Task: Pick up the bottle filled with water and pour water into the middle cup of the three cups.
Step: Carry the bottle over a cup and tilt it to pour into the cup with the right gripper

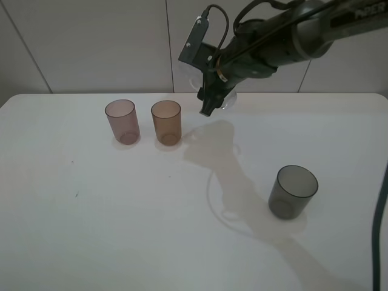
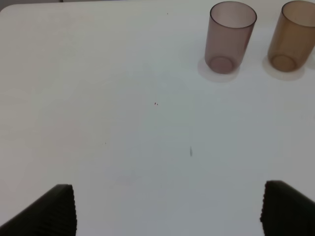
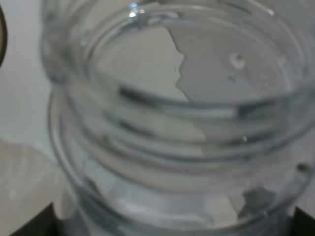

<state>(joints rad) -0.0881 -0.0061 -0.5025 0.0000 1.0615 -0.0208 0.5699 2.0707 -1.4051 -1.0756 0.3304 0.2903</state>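
Note:
I need to move my right gripper closer before I tip the bottle over the cup's opening [image 1: 166, 110], because the bottle's neck [image 1: 190, 73] hangs short of the amber cup.
The three cups stand on the white table: a pinkish-mauve one [image 1: 122, 121] [image 2: 231, 37], the amber-brown middle cup [image 1: 166, 122] [image 2: 294, 37] and a dark smoky-grey one [image 1: 293, 191] apart at the front right. My right gripper [image 1: 209, 102] hangs above the table's back, just right of the amber cup, shut on the clear bottle [image 1: 228, 100]. The bottle's open threaded neck [image 3: 182, 123] fills the right wrist view. My left gripper [image 2: 167, 216] is open over bare table, well short of the pink cup, and is out of the exterior view.
The right arm [image 1: 291, 36] reaches in from the upper right over the table's back edge [image 1: 303, 94]. A grey wall stands behind. A dark cable [image 1: 381, 230] hangs at the right edge.

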